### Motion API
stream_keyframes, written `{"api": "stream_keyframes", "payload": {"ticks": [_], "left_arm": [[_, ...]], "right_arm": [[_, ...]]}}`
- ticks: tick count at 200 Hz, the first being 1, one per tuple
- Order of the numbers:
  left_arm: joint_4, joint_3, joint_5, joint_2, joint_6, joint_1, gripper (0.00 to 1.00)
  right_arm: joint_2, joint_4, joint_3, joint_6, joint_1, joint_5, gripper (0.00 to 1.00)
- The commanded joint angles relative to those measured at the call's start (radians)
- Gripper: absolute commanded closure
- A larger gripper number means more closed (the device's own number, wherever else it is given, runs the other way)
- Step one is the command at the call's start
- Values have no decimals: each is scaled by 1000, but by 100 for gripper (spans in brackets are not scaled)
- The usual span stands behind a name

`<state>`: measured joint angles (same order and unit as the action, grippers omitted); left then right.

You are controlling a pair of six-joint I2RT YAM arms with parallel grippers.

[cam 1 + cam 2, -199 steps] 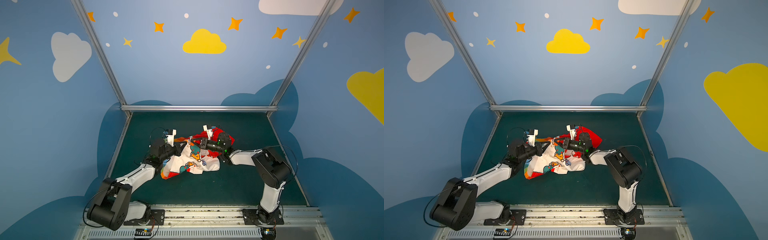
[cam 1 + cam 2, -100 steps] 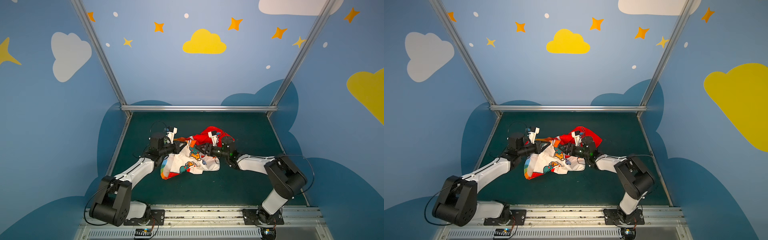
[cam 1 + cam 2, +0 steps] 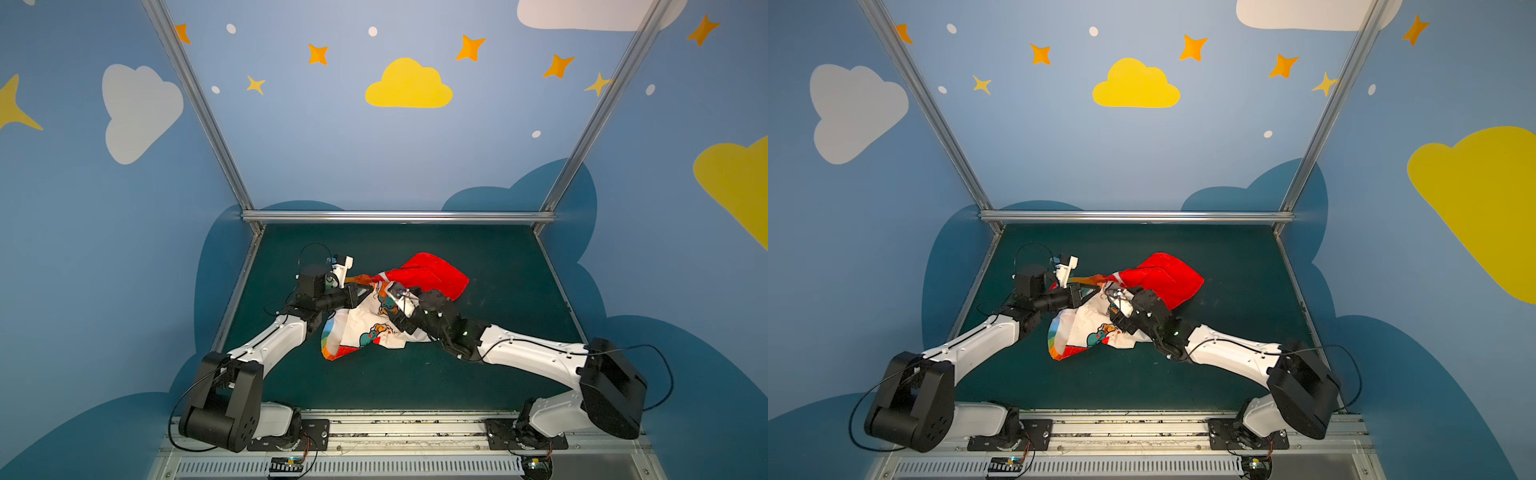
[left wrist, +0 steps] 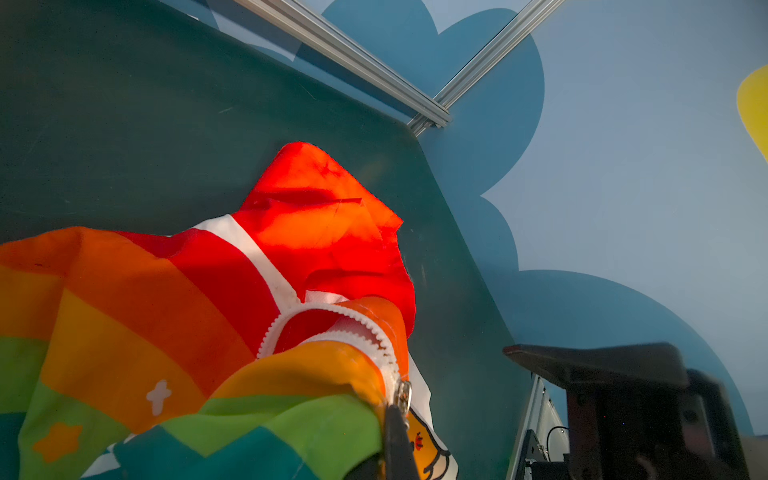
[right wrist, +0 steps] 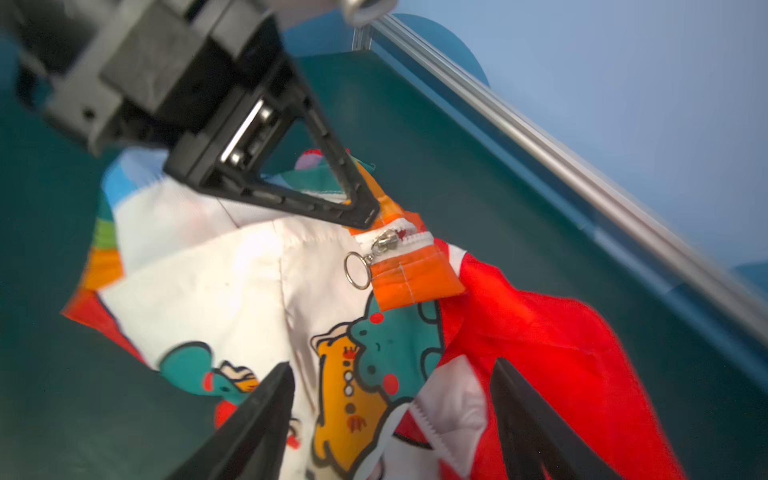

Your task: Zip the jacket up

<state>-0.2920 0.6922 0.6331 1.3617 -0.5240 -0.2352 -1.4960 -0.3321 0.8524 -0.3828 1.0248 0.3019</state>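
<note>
Next, I pinch the ring pull where it hangs free beyond my right gripper's open fingers, then pull the slider away from my left gripper's hold.
The jacket lies crumpled mid-table, with red and rainbow fabric on the far side and white cartoon lining facing up. My left gripper is shut on the jacket's orange edge, right beside the metal zipper slider. The ring pull hangs free from the slider. White zipper teeth curve apart beyond it. My right gripper is open just above the lining, holding nothing.
The green table is walled in by blue panels, with an aluminium rail along the back and posts at the corners. Both arms reach in from the front rail, meeting over the jacket.
The right gripper has opened, letting go of the jacket. Its arm has dropped lower and stretched out to the right. The left gripper keeps its hold and has barely moved.
</note>
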Motion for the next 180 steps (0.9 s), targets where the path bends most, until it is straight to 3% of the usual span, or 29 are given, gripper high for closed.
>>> {"api": "stream_keyframes", "payload": {"ticks": [1, 21, 56, 146, 180], "left_arm": [[1, 28, 17, -8, -13, 8, 97], [-4, 21, 18, -16, -21, 11, 97], [2, 19, 26, -25, -25, 17, 97], [-2, 21, 30, -31, -35, 28, 97], [-4, 18, 33, -26, -35, 37, 97]], "right_arm": [[-136, -273, -5, -478, 36, 234, 19], [-251, -492, 5, -610, 51, 242, 16], [-359, -661, 73, -633, 60, 273, 15], [-388, -759, 66, -672, 92, 268, 16], [-340, -681, 35, -610, 89, 202, 32]]}}
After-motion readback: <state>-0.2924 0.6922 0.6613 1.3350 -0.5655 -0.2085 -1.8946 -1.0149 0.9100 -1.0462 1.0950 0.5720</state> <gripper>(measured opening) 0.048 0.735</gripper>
